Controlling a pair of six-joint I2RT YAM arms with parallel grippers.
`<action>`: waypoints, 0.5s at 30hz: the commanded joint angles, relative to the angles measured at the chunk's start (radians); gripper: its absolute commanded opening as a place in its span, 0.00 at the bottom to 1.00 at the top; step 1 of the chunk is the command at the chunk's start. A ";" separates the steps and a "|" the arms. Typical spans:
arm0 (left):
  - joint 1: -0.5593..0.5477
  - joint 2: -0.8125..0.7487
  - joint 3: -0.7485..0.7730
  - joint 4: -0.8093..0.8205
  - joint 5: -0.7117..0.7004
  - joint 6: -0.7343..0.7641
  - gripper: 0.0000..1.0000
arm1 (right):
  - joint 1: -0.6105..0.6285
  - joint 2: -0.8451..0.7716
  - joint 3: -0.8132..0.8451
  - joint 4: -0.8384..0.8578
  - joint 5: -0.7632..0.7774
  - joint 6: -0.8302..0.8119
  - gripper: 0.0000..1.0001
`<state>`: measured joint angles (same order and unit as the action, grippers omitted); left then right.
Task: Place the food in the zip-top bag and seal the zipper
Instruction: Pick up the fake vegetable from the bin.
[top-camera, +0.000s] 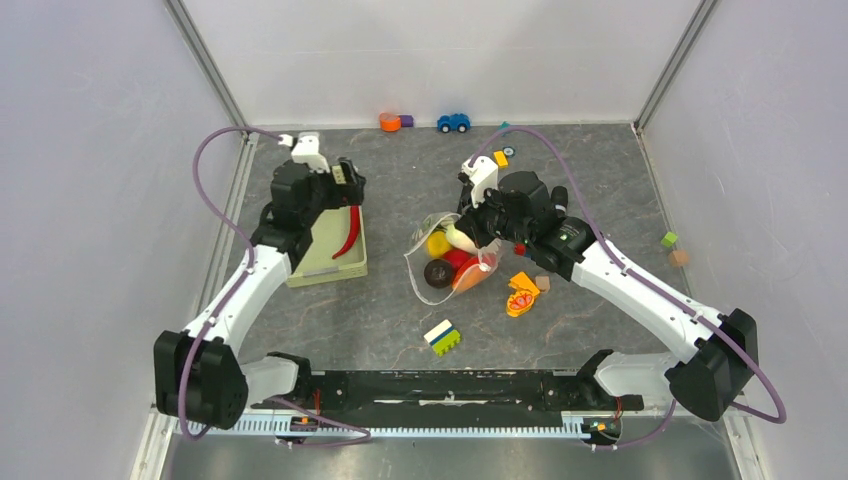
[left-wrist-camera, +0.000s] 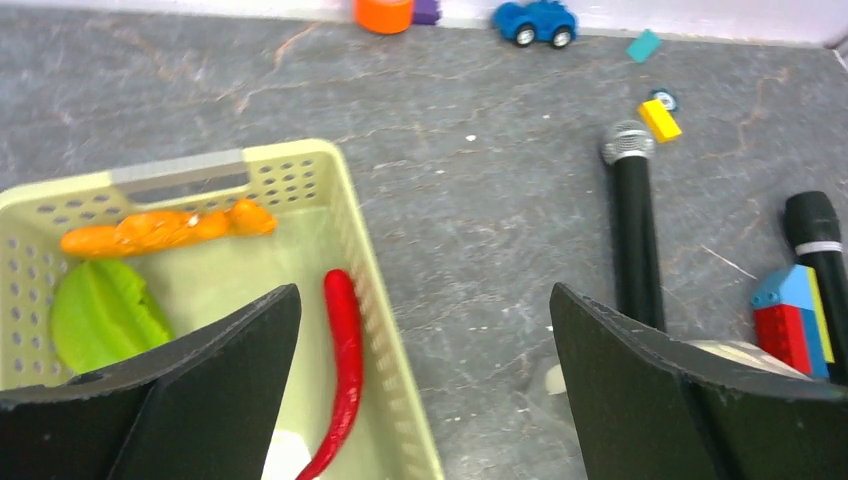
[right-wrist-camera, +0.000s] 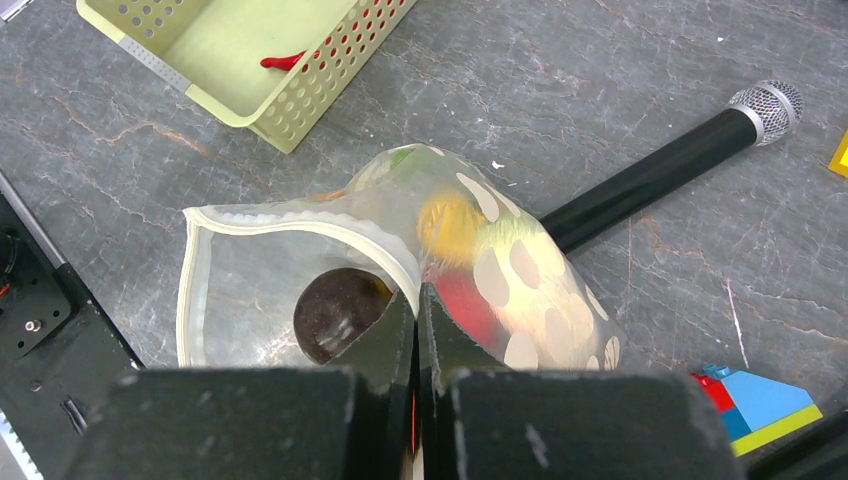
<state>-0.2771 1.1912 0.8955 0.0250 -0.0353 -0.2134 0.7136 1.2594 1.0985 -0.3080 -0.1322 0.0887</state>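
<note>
The red chili (left-wrist-camera: 347, 350) lies apart from the green piece, its narrow way toward my left gripper's fingers. I should keep going down until they straddle the chili's middle (top-camera: 353, 229).
The clear dotted zip-top bag (right-wrist-camera: 520, 270) lies mid-table with its mouth open; it also shows from above (top-camera: 432, 285). Its whitish zipper (right-wrist-camera: 300, 222) rims the mouth. Inside are a dark purple piece (right-wrist-camera: 335, 310), a yellow piece (right-wrist-camera: 450, 220) and a red piece (right-wrist-camera: 465, 305). My right gripper (right-wrist-camera: 418, 300) is shut on the bag's zipper edge, also seen from above (top-camera: 478, 232). My left gripper (left-wrist-camera: 425, 380) is open above the basket's right wall. The red chili (left-wrist-camera: 345, 370), an orange carrot (left-wrist-camera: 165, 230) and a green piece (left-wrist-camera: 105, 310) (left-wrist-camera: 290, 455) lie in the basket.
The pale green basket (top-camera: 310, 268) stands at the left. An orange-and-red lumpy toy (top-camera: 522, 295) and building blocks (top-camera: 443, 337) lie near the bag. Two black microphones (left-wrist-camera: 635, 230) lie under my right arm. A blue car (top-camera: 453, 122) and an orange cup (top-camera: 389, 121) stand at the back wall.
</note>
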 joint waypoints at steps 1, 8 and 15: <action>0.118 0.026 -0.043 0.073 0.266 -0.003 1.00 | 0.004 -0.027 0.011 0.039 -0.001 -0.005 0.00; 0.226 0.060 -0.147 0.124 0.268 0.109 1.00 | 0.004 -0.013 0.018 0.038 -0.001 -0.010 0.00; 0.276 0.171 -0.124 0.106 0.270 0.020 1.00 | 0.004 0.015 0.032 0.032 -0.009 -0.010 0.00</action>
<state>-0.0147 1.3170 0.7460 0.0853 0.1902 -0.1555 0.7136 1.2613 1.0985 -0.3080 -0.1314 0.0822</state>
